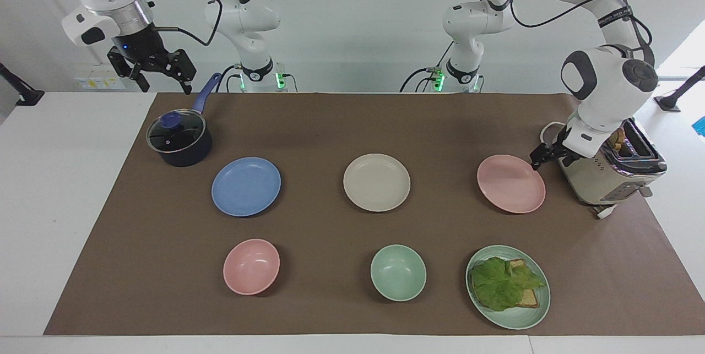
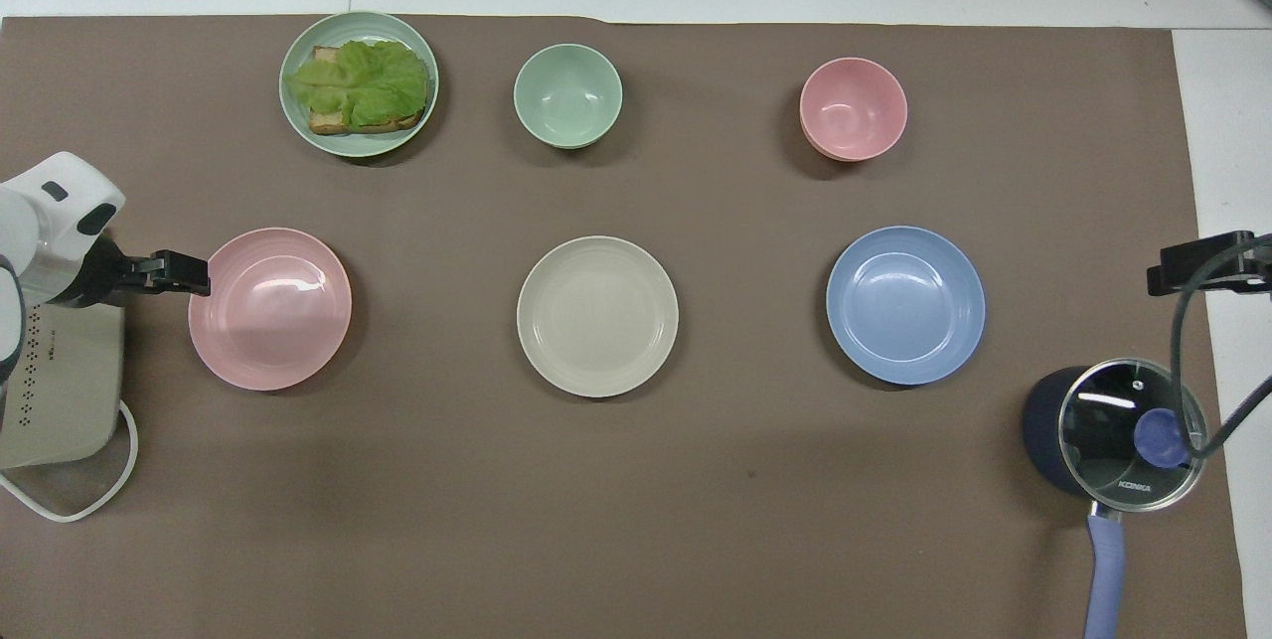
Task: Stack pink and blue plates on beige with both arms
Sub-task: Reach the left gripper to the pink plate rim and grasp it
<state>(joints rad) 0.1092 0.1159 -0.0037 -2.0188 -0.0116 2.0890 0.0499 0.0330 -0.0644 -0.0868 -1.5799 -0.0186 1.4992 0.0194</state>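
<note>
I expect the pink plate (image 2: pixel 270 309) to nest flat when I lower it and leave the beige plate (image 2: pixel 597 317) out of sight, since their round rims look equally wide.
Three equal plates lie in a row across the brown mat: the blue plate (image 1: pixel 246 186) (image 2: pixel 905 305) toward the right arm's end, the beige plate (image 1: pixel 377 182) (image 2: pixel 597 316) in the middle, the pink plate (image 1: pixel 511 184) (image 2: pixel 269 309) toward the left arm's end. My left gripper (image 1: pixel 538 158) (image 2: pixel 187 272) is low at the pink plate's rim, on the toaster's side, open and holding nothing. Whether it touches the rim I cannot tell. My right gripper (image 1: pixel 154 70) (image 2: pixel 1207 261) hangs open and empty, high beside the pot.
A beige toaster (image 1: pixel 606 178) (image 2: pixel 60 391) with bread stands close beside the left gripper. A lidded dark pot (image 1: pixel 179 142) (image 2: pixel 1118 430) sits near the blue plate. Farther from the robots are a pink bowl (image 1: pixel 251 266), a green bowl (image 1: pixel 398 272) and a green plate (image 1: pixel 512 321) with lettuce and bread.
</note>
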